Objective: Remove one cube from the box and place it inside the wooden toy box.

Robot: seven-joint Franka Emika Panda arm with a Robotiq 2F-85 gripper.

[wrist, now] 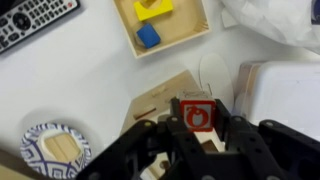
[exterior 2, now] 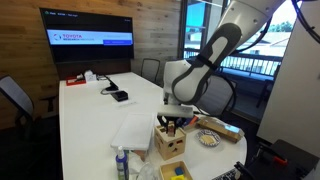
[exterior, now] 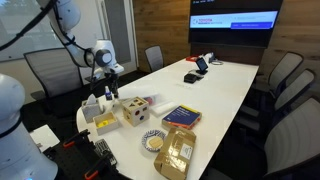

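Note:
The red cube in my gripper sits crooked to the wooden toy box's edges (wrist: 160, 91). Next, I turn the cube straight before I lower it through the square hole.
My gripper (wrist: 198, 124) is shut on a red cube (wrist: 197, 113) whose white face bears a red apple picture. It hangs just above the wooden toy box (wrist: 160, 98) (exterior 2: 169, 141), a light-wood cube with cut-out holes, seen in both exterior views (exterior: 135, 111). The gripper also shows there (exterior: 107, 88) (exterior 2: 173, 120). The small low box (wrist: 190, 32) lies beside the toy box and holds a yellow piece (wrist: 153, 8) and a blue cube (wrist: 148, 36). It also shows in both exterior views (exterior: 101, 123) (exterior 2: 176, 170).
A patterned plate (wrist: 55, 150) (exterior: 153, 142), a taped tan cardboard box (exterior: 176, 152) and a flat blue-covered book (exterior: 180, 115) lie near the table end. A remote (wrist: 35, 20) lies nearby, and a white object (wrist: 285, 100) beside the toy box. Chairs ring the table.

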